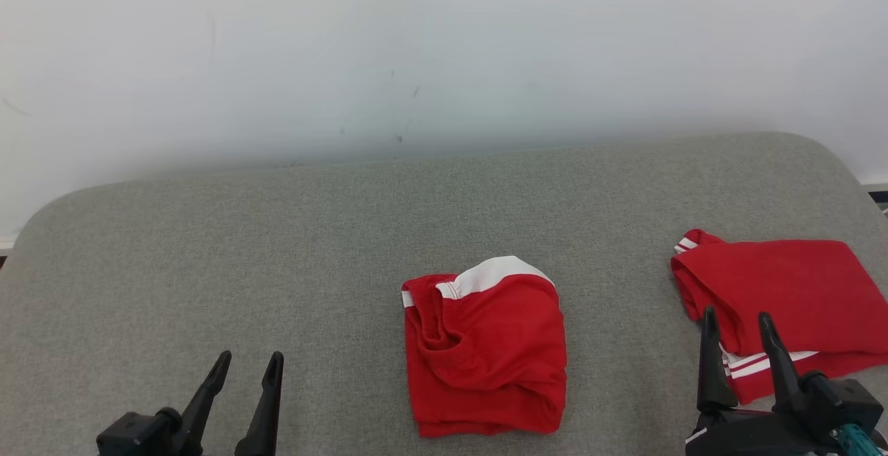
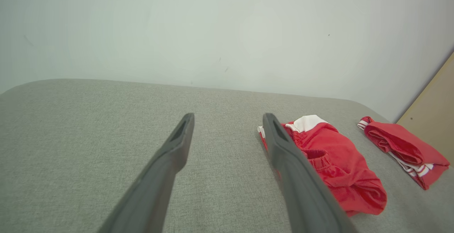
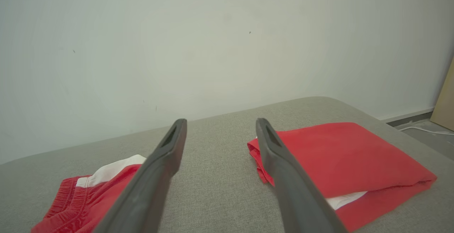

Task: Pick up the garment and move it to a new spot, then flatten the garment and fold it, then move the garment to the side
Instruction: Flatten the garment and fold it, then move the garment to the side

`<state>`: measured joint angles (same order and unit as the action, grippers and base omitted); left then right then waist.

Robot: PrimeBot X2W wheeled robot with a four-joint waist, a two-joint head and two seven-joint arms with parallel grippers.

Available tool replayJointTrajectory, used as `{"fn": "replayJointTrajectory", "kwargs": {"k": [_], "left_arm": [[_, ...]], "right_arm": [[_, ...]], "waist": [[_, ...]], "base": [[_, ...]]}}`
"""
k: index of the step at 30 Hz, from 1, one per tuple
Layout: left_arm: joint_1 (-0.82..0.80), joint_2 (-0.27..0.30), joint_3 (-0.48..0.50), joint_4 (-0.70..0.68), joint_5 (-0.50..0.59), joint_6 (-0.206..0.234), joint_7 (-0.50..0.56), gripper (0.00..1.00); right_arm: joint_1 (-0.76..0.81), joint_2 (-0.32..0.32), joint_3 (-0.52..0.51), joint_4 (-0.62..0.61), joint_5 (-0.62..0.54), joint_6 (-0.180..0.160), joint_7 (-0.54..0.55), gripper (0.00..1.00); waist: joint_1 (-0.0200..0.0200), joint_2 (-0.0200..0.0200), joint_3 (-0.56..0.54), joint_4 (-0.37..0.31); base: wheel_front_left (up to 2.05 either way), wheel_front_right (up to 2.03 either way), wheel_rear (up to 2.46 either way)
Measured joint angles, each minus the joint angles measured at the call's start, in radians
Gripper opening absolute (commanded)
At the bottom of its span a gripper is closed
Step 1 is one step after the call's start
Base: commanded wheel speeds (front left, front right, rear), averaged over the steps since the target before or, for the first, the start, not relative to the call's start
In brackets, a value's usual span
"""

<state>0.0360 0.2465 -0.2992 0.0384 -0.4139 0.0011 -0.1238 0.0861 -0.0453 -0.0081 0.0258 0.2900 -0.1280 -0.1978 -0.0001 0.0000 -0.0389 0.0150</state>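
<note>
I expect the red garment with the white panel (image 1: 497,327) to sag but stay folded when I carry it, because the layers (image 1: 491,393) are doubled up in a bundle.
A red garment (image 1: 485,348) with a white panel and an elastic waistband lies loosely folded in the middle of the grey padded surface (image 1: 277,248); it also shows in the left wrist view (image 2: 337,162) and the right wrist view (image 3: 88,197). My left gripper (image 1: 246,366) stands open at the lower left, well apart from it, with nothing between its fingers (image 2: 177,144). My right gripper (image 1: 737,321) is open at the lower right, held above the near edge of a second red garment (image 1: 777,296), its fingers (image 3: 166,151) empty.
The second red garment (image 3: 340,155), folded flat with white stripes, lies at the right end of the surface (image 2: 88,137). A white wall (image 1: 444,46) runs directly behind. A tan board (image 2: 431,119) and a floor cable (image 3: 422,130) lie past the right end.
</note>
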Motion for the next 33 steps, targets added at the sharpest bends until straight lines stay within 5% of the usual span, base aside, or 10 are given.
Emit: {"fn": "replayJointTrajectory", "kwargs": {"k": [10,19,33], "left_arm": [[0.0,-0.005,-0.021,-0.007,0.007,-0.001,0.009,1.0],[-0.01,-0.019,-0.046,0.006,0.007,-0.01,0.026,1.0],[-0.029,-0.025,-0.062,0.03,0.007,-0.02,0.04,1.0]], "right_arm": [[-0.028,0.001,0.013,0.078,0.009,0.0,0.06,1.0],[-0.205,0.0,0.1,0.279,0.035,0.009,0.325,1.0],[-0.292,-0.003,0.185,0.37,0.148,0.003,0.627,1.0]], "waist": [[0.0001,0.0,0.014,0.01],[0.0003,0.0001,0.034,0.038],[0.0003,0.0001,0.051,0.086]], "base": [[0.0,0.0,0.0],[0.0,0.0,0.0],[0.0,0.0,0.0]]}}
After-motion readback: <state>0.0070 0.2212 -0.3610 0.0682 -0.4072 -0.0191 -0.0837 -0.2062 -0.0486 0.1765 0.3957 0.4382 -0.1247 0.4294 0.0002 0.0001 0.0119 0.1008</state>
